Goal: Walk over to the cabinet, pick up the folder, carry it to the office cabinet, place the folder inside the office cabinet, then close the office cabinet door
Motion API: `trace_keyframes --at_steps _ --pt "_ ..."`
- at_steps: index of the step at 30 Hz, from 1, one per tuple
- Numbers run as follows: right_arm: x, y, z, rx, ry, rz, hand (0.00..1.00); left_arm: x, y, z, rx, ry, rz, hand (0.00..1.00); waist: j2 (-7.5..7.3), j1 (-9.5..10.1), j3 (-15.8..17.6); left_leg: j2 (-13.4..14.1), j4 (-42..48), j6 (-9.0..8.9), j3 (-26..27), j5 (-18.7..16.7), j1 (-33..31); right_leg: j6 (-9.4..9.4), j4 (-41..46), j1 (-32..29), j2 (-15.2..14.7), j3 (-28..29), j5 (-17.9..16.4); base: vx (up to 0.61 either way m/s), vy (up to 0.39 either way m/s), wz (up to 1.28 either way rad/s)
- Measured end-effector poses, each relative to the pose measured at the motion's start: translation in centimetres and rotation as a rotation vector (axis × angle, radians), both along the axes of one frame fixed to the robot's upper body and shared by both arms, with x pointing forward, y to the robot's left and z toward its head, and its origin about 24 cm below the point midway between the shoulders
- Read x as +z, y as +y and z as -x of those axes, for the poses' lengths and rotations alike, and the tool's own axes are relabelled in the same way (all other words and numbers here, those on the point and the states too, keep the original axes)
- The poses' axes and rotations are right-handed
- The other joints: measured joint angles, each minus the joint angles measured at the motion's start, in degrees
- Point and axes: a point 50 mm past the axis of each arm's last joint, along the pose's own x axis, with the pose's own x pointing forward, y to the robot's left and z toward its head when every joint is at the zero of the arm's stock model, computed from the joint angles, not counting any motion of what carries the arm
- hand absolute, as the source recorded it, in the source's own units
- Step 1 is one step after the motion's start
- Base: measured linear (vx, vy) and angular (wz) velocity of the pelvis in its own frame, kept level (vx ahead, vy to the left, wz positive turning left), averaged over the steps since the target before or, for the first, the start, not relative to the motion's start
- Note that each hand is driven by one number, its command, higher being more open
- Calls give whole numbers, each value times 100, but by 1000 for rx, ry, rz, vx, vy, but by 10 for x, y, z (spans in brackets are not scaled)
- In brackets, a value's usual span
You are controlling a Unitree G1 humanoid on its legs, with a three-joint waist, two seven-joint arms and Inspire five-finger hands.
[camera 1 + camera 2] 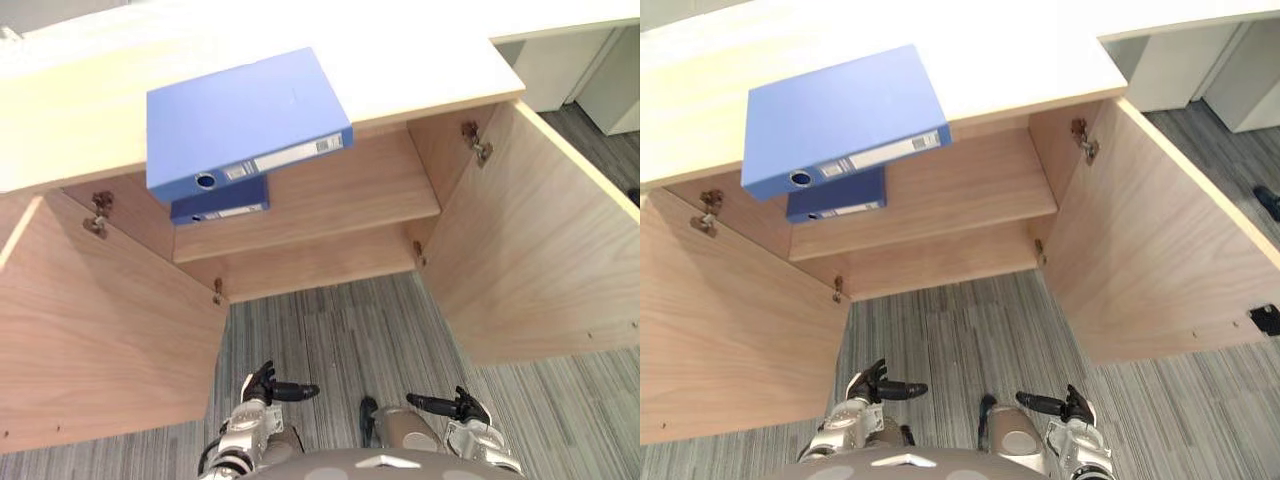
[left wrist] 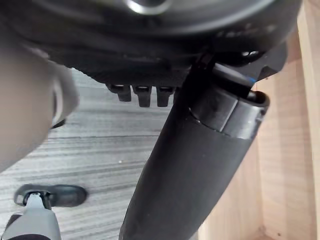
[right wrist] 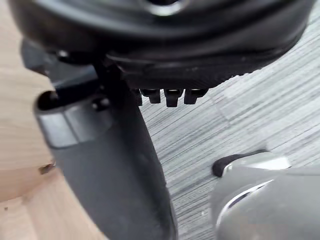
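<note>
My gripper will carry the blue folder [image 1: 238, 112] by its edge, and the folder will stay stiff and shut, because the overhanging spine [image 1: 255, 167] is straight and the cover lies flush.
A blue folder [image 1: 245, 125] lies flat on the light wooden cabinet top [image 1: 430, 60], its spine jutting over the front edge. A second blue folder [image 1: 220, 207] lies on the shelf [image 1: 350, 195] inside the cabinet, just below the first. Both cabinet doors stand wide open. My left hand [image 1: 262, 385] and right hand [image 1: 468, 408] hang low over the carpet, well short of the cabinet, and both are open and hold nothing. In the left wrist view the thumb [image 2: 200, 165] sticks out straight beside the fingers [image 2: 142, 95]; the right wrist view shows its thumb [image 3: 115, 165] the same way.
The left door [image 1: 100, 320] and right door [image 1: 540, 240] swing out toward me on either side, leaving a lane of grey striped carpet [image 1: 350, 330] between them. White furniture [image 1: 585, 65] stands beyond the cabinet at the far right.
</note>
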Motion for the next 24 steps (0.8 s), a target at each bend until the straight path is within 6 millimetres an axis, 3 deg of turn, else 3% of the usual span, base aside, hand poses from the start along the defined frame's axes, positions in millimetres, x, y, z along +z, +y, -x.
trace_keyframes --at_steps 1,4,5,6,8,11,14,24 --pt "0 0 0 0 1 -2 100 0 -2 -1 0 -2 6 100 -45 65 -21 -61 -380 96 107 -55 -5 0 -45 120 -57 8 0 164 62 -7" --pt "0 2 -2 -1 -6 -4 100 0 -7 -1 -3 -4 20 100 -118 106 -157 -468 -1754 113 129 -10 22 73 -53 169 -300 36 -43 100 119 -2" --pt "0 0 0 -3 -2 -2 100 0 -10 0 -11 1 26 100 -89 99 -187 -685 -2546 127 82 363 111 178 -49 197 -364 59 -104 115 174 -2" --pt "0 -4 3 -9 8 5 100 -2 -11 4 -16 14 30 100 60 99 -275 -750 -3136 103 -35 1099 174 288 -45 201 -289 113 -169 124 184 -10" --pt "-4 2 7 -21 30 -18 100 -7 -4 13 -14 59 12 100 52 84 -385 -896 -3668 200 -1 1037 479 410 -110 234 -337 227 -195 162 190 -14" --pt "-10 13 15 -23 69 -54 100 -10 11 24 -21 96 -27 100 -93 86 -457 -1101 -4079 287 85 1123 669 564 -424 344 -433 305 -99 111 160 -7" --pt "-11 13 17 -23 78 -54 100 -12 20 30 -49 115 -59 100 -105 83 -466 -1191 -4247 297 121 1130 843 636 -696 545 -464 373 16 84 133 -10" --pt "-11 10 19 -27 94 -37 100 -6 24 23 -79 77 -104 100 -97 81 -481 -1206 -4672 352 -97 1283 1100 593 -1186 915 -357 274 275 -4 7 6"
